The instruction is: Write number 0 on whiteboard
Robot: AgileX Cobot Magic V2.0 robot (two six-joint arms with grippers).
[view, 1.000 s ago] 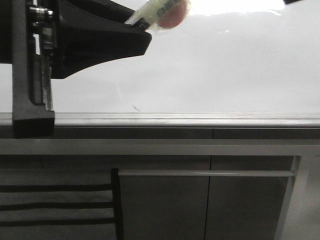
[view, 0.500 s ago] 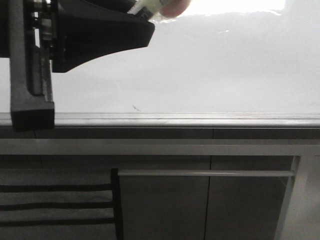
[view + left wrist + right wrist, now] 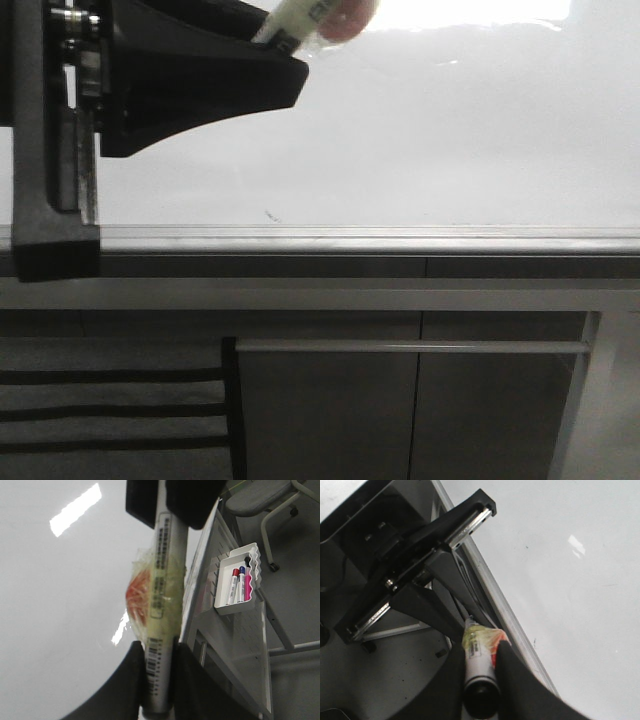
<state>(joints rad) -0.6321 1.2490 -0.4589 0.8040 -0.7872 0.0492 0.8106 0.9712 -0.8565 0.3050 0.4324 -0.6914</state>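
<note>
My left gripper should open and move out of the way before my right gripper takes the marker to the whiteboard (image 3: 255, 183), because my left gripper is over the marker's writing end (image 3: 284, 38).
A white marker (image 3: 300, 22) with a barcode label and a clear-taped orange lump hangs over the near edge of the glossy whiteboard (image 3: 450, 130). Both grippers grasp it. My left gripper (image 3: 160, 652) is shut on one end of the marker (image 3: 162, 605), and my right gripper (image 3: 162, 510) clamps the other end. In the right wrist view my right gripper (image 3: 481, 652) is shut on the marker (image 3: 479, 667) near its black cap, with my left gripper (image 3: 462, 625) holding it beyond. The left gripper (image 3: 280, 50) fills the front view's upper left. The number 0 is out of view.
A tiny dark smudge (image 3: 270, 214) lies just above the board's grey edge strip (image 3: 400, 238). Grey floor shows below, through the stand's frame, with dark chair slats (image 3: 110, 410) at lower left. A white tray of markers (image 3: 237, 587) hangs on the stand. A chair (image 3: 260, 495) stands beyond.
The left gripper with the marker rose slightly, then dropped back and drifted a little to the left. My left grip on the marker is unchanged, and my right gripper has just closed on it.
</note>
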